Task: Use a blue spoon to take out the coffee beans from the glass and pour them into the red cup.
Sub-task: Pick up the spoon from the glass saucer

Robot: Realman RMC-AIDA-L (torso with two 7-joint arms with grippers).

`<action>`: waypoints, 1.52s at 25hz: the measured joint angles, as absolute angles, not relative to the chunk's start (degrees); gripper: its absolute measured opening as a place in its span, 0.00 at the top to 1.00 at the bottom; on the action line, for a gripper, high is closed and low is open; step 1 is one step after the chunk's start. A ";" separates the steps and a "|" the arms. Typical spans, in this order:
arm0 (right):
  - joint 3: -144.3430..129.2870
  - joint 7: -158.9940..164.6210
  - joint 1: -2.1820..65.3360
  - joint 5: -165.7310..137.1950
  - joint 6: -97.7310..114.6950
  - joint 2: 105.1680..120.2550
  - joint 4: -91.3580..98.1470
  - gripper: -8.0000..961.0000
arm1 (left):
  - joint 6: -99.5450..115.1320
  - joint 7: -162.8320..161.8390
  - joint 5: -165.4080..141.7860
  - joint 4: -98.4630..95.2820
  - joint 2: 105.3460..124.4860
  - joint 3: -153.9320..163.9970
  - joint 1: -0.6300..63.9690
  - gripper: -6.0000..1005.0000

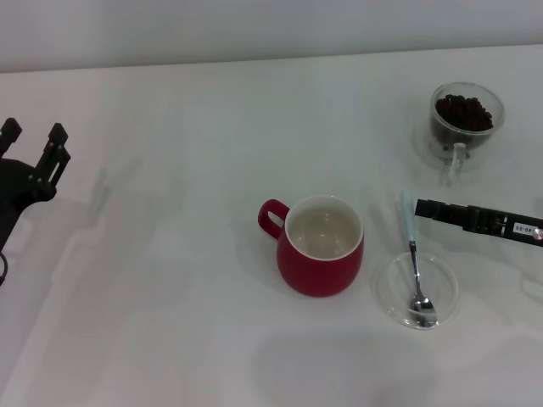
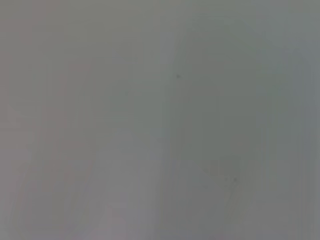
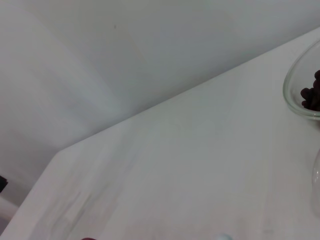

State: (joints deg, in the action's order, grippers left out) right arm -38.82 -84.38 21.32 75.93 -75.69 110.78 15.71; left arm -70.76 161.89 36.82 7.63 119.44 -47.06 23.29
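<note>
The blue spoon's handle [image 1: 408,206] lies beyond my right gripper's fingers, so I should open them and reach farther over the handle [image 1: 410,224] before I lift the spoon.
The red cup [image 1: 321,246] stands mid-table, white inside showing and handle toward the left. To its right lies the blue spoon [image 1: 413,254], metal bowl resting in a flat clear saucer [image 1: 392,292], pale handle pointing away from me. My right gripper [image 1: 420,209] reaches in from the right edge and its tip is at the spoon's handle end. The glass [image 1: 466,119] with coffee beans [image 1: 463,110] stands at the far right; its rim [image 3: 295,95] and beans [image 3: 311,95] show in the right wrist view. My left gripper [image 1: 34,136] hangs open at the far left.
The white table [image 1: 170,280] meets a pale wall at the back. The left wrist view shows only a blank grey surface.
</note>
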 joint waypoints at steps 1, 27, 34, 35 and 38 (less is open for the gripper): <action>-38.84 -84.28 21.35 75.89 -75.71 110.75 15.72 0.75 | -70.76 161.89 36.82 7.68 119.44 -47.04 23.29 0.36; -42.01 -83.94 24.43 73.03 -75.12 111.14 15.64 0.35 | -70.75 161.89 36.69 8.53 119.53 -46.81 22.82 0.36; -42.21 -84.08 24.97 72.98 -74.84 111.22 15.72 0.38 | -70.75 161.89 36.81 8.53 119.53 -46.96 22.76 0.36; -42.30 -84.14 25.13 72.83 -74.80 111.27 15.73 0.40 | -70.75 161.89 36.82 8.52 119.53 -46.99 22.76 0.36; -42.35 -84.33 25.55 72.25 -74.62 111.33 15.74 0.50 | -70.75 161.89 36.83 8.53 119.53 -47.02 22.76 0.36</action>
State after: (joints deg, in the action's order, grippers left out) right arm -42.35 -84.33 25.55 72.25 -74.62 111.33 15.74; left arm -70.75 161.90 36.83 8.53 119.53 -47.02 22.76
